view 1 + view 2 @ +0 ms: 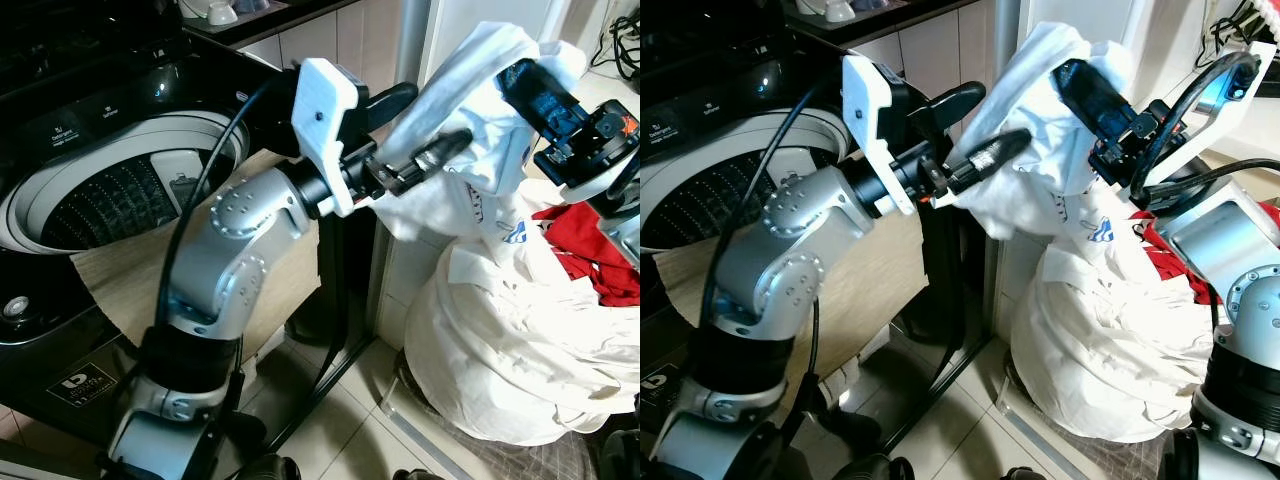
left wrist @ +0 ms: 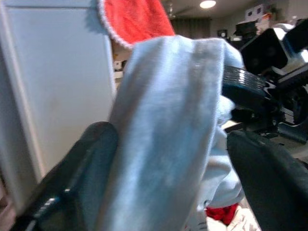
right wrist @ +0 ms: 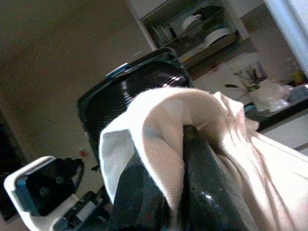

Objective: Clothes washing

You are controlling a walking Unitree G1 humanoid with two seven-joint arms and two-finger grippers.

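My gripper will carry the white garment (image 1: 474, 112) to the washer, and the garment will trail out long and slip free, since the hanging lower end (image 1: 503, 226) reaches the heap.
A white garment (image 1: 470, 110) hangs lifted above a heap of white laundry (image 1: 520, 350). My right gripper (image 1: 1085, 85) is shut on the garment's top, and the cloth drapes over its black fingers (image 3: 197, 183). My left gripper (image 1: 438, 113) reaches in from the left at the same height. It is open, one finger above and one below a fold of the garment (image 2: 163, 120), which touches one finger (image 2: 86, 163) and stands clear of the other. The top-loading washing machine (image 1: 130, 200) is at my left with its drum uncovered.
A red garment (image 1: 590, 250) lies on the laundry heap at the right. A white cabinet wall (image 1: 400, 280) stands between the washer and the heap. The washer's black front edge (image 1: 340, 330) is close to my left arm. The floor below is tiled (image 1: 340, 420).
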